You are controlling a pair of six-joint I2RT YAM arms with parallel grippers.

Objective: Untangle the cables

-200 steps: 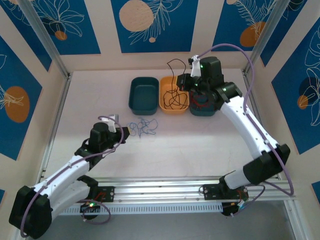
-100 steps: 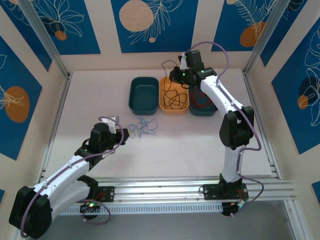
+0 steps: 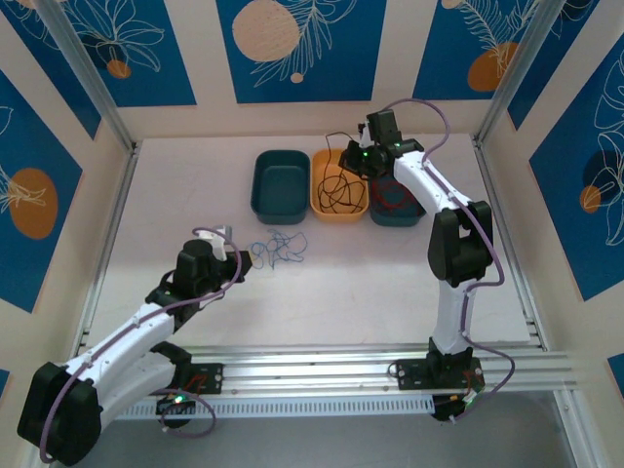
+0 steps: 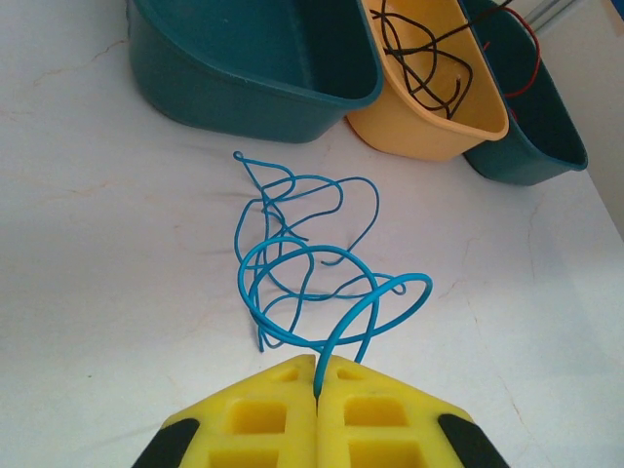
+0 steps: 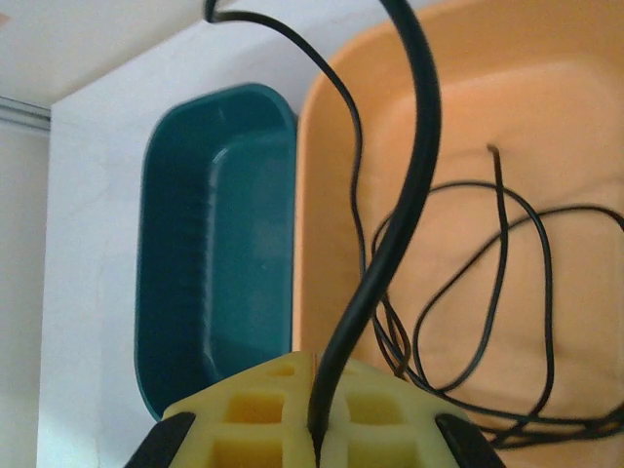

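The black cable's loops (image 3: pixel 340 196) lie inside the orange bin (image 3: pixel 334 175), so my right gripper keeps bringing the held strand in until it clears the bin's rim, then lets go.
A blue cable (image 3: pixel 280 248) lies in loose loops on the white table, in front of the bins. My left gripper (image 3: pixel 248 259) sits at its near end, and the left wrist view shows that gripper (image 4: pixel 316 375) shut on one strand of the blue cable (image 4: pixel 302 258). Above the orange bin (image 3: pixel 339 209), my right gripper (image 3: pixel 348 162) hangs. In the right wrist view it (image 5: pixel 317 421) is shut on a black cable (image 5: pixel 390 234) whose loops rest in the orange bin (image 5: pixel 331 117). A red cable (image 3: pixel 395 198) lies in the right teal bin (image 3: pixel 400 218).
A teal bin (image 3: pixel 280 182) with nothing in it stands left of the orange one; all three bins sit side by side at the back. Metal frame posts and patterned walls close the table in on three sides. The arm bases stand along the near rail.
My right arm has come down over the orange bin, bringing the black cable's raised loop lower. The left arm and blue cable have not moved.
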